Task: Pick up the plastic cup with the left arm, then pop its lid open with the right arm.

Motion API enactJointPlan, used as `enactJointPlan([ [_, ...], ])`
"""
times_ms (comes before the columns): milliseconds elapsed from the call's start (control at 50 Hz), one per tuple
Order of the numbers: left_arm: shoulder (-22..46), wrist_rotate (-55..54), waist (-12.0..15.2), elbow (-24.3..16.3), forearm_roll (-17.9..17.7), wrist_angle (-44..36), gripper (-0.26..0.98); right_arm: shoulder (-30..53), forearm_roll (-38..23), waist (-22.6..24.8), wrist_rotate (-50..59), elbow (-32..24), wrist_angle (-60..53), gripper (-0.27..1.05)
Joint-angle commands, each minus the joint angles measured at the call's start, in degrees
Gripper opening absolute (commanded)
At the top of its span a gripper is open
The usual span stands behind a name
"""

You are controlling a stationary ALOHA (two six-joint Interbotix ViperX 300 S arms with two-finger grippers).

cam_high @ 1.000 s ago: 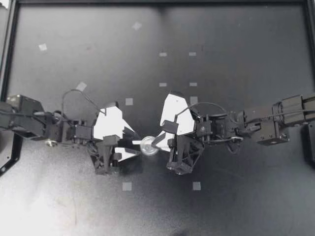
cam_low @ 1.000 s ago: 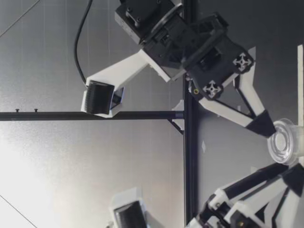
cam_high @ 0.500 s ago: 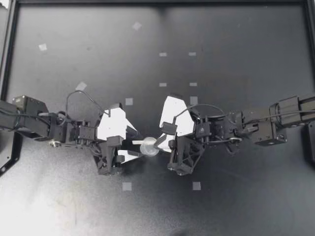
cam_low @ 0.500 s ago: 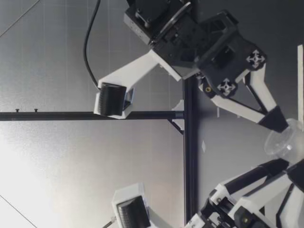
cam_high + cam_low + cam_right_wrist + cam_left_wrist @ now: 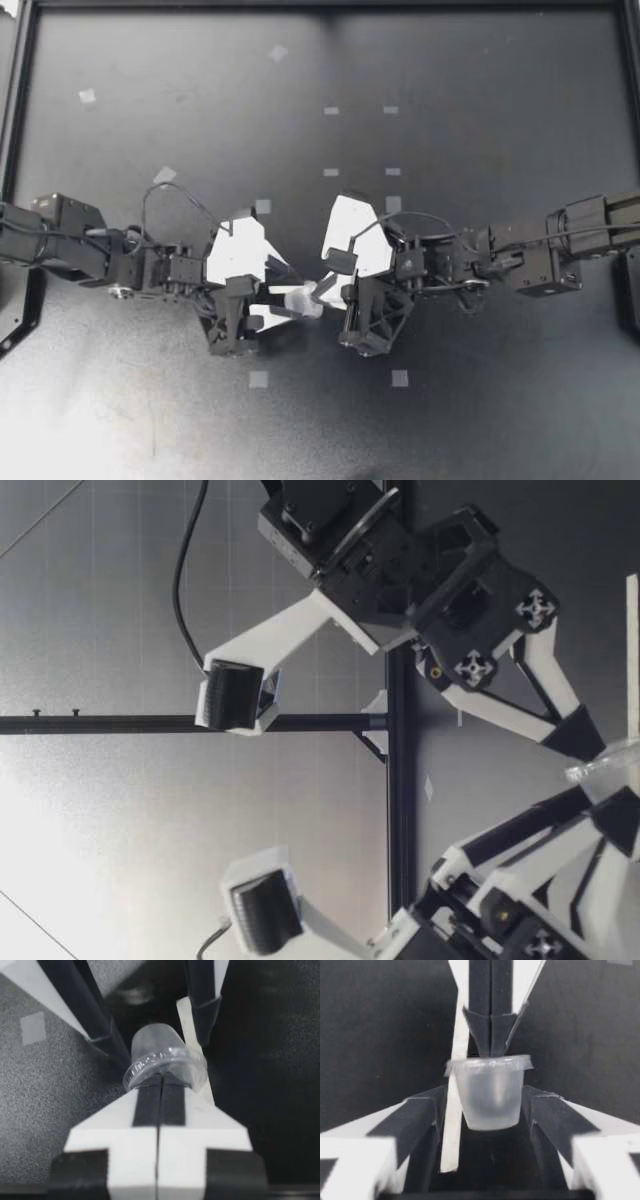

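I expect the lid to spring off in one piece and flip away when I pop it open, because the lid's thin edge [image 5: 525, 1063] sticks out past the plastic cup's body.
A small clear plastic cup [image 5: 303, 301] hangs between both arms near the table's middle. My right gripper [image 5: 319, 291] is shut on the cup's rim [image 5: 165, 1062], its fingertips [image 5: 490, 1035] pinched together there. My left gripper [image 5: 288, 295] is open, and its dark fingers [image 5: 427, 1115] flank the cup's body [image 5: 490, 1092] on both sides with a slight gap. In the low view the cup [image 5: 608, 767] sits just above the table, between the two grippers. A thin white strip [image 5: 454, 1090] runs beside the cup.
Small pale tape squares [image 5: 262, 206] dot the dark table [image 5: 480, 90]. A black frame edges the table at the back and sides [image 5: 12, 120]. Open table lies behind and in front of both arms.
My left gripper has opened wider and slid right, so its fingers now flank the cup. The right gripper kept its hold, and the cup sank slightly and tilted.
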Motion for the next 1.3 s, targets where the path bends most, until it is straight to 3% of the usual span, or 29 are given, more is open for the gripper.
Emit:
enactJointPlan([
  [0, -0.09, -0.09, -0.44, -1.49, 0.09, 0.35, 0.59, -0.62, 0.09, 0.18, 0.00, -1.23, -0.18, -0.09],
  [320, 1.32, -0.18, -0.53, -2.99, 0.00, 1.58, 0.56, -0.62, 0.09, 0.18, 0.09, -1.32, -0.26, -0.09],
  [600, 1.14, -0.09, -0.53, -2.99, 0.09, 2.20, 0.20, -1.67, 0.18, 0.18, 1.85, -1.32, -0.09, -0.06],
  [720, 0.79, 0.09, -0.53, -2.90, 0.00, 1.93, 0.12, -3.52, 0.18, 0.26, 2.46, -1.05, 1.76, 0.13],
  [840, -0.70, 0.18, -0.18, -2.20, 0.00, 0.88, 0.12, -9.23, 0.18, 0.18, 3.52, -0.97, 9.76, 0.54],
  [900, -1.85, 0.53, 0.00, -1.41, 0.00, -0.53, 0.12, -12.22, 0.18, 0.18, 4.04, -0.79, 12.83, 0.68],
  [980, -3.78, 0.88, 0.35, -0.18, 0.00, -3.43, 0.12, -15.38, 0.97, 0.18, 6.15, 0.18, 13.27, 0.66],
  [1120, -8.44, 2.99, 0.44, 3.43, -0.09, -12.92, 0.12, -19.95, 4.66, 0.18, 12.83, 5.45, 3.52, 0.65],
  [1280, -13.45, 7.21, 0.62, 8.61, -0.70, -27.16, 0.12, -24.26, 9.23, 0.09, 29.79, 17.84, -27.25, 0.65],
])
